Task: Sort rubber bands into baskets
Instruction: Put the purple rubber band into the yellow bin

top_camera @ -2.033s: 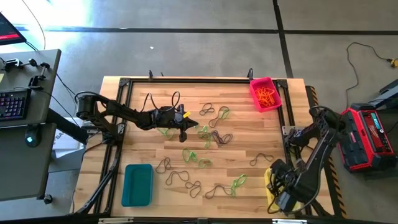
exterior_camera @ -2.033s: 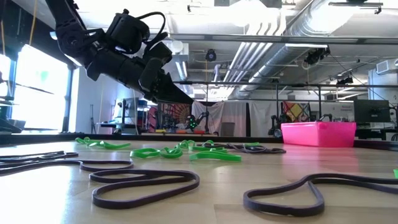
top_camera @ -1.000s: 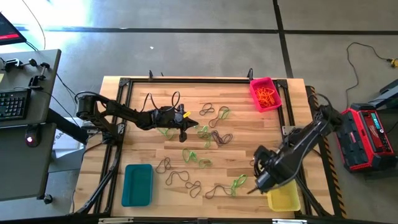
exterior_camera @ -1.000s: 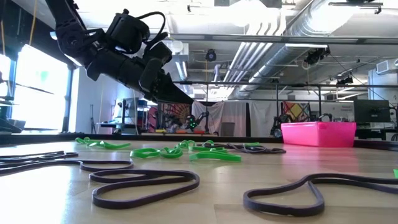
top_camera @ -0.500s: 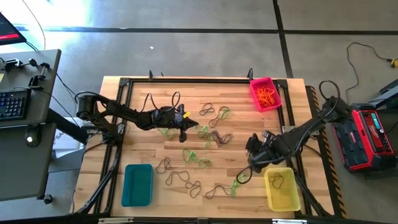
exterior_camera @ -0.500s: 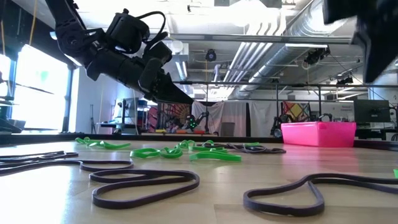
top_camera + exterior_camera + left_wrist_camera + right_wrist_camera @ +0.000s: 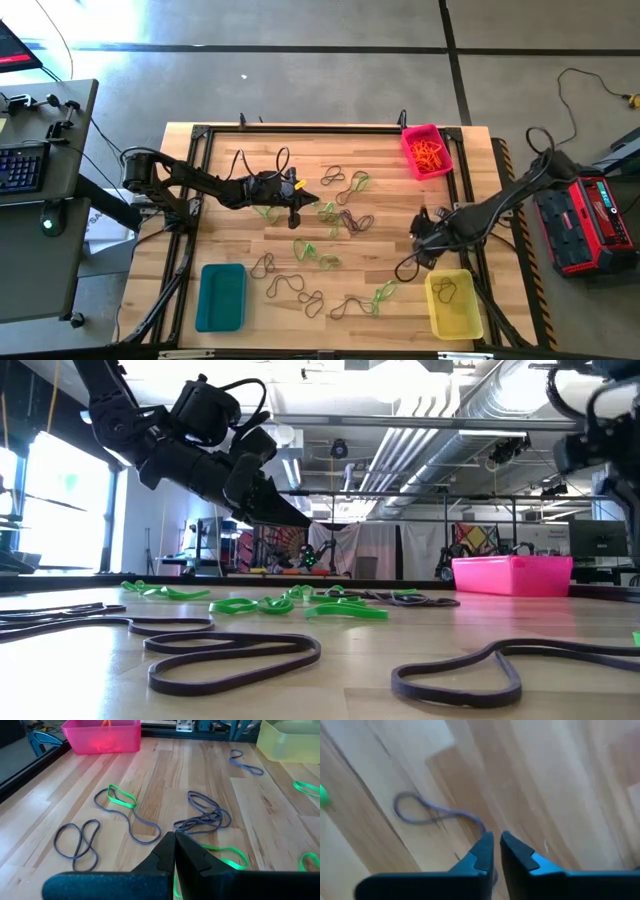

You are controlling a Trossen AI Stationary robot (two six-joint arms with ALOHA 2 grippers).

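The dark rubber band (image 7: pixel 442 813) is under the almost closed fingers of my right gripper. Next, I open the fingers and close them around the rubber band (image 7: pixel 481 826) before I take it to the yellow basket.
Green and dark rubber bands (image 7: pixel 330 240) lie loose across the wooden table. The pink basket (image 7: pixel 427 150) at the far right holds orange bands. The yellow basket (image 7: pixel 453 303) at the near right holds a dark band, and the teal basket (image 7: pixel 221 296) stands near left. My left gripper (image 7: pixel 296 215) hangs shut above green bands (image 7: pixel 225 855) left of the middle. My right gripper (image 7: pixel 496 840) points down over a dark band (image 7: pixel 427 815) lying flat just beyond the yellow basket. Its fingers are closed to a narrow slit with nothing between them.
A black frame rail (image 7: pixel 190 200) runs along the table's left, far and right sides. Dark bands (image 7: pixel 230 655) lie close to the near edge. A red and black box (image 7: pixel 590 225) stands off the table at the right.
My right gripper has swung from over the yellow basket at the near edge toward the far edge, rolling its wrist, and now stands over the dark band beyond that basket. My left arm has kept still and no band has moved.
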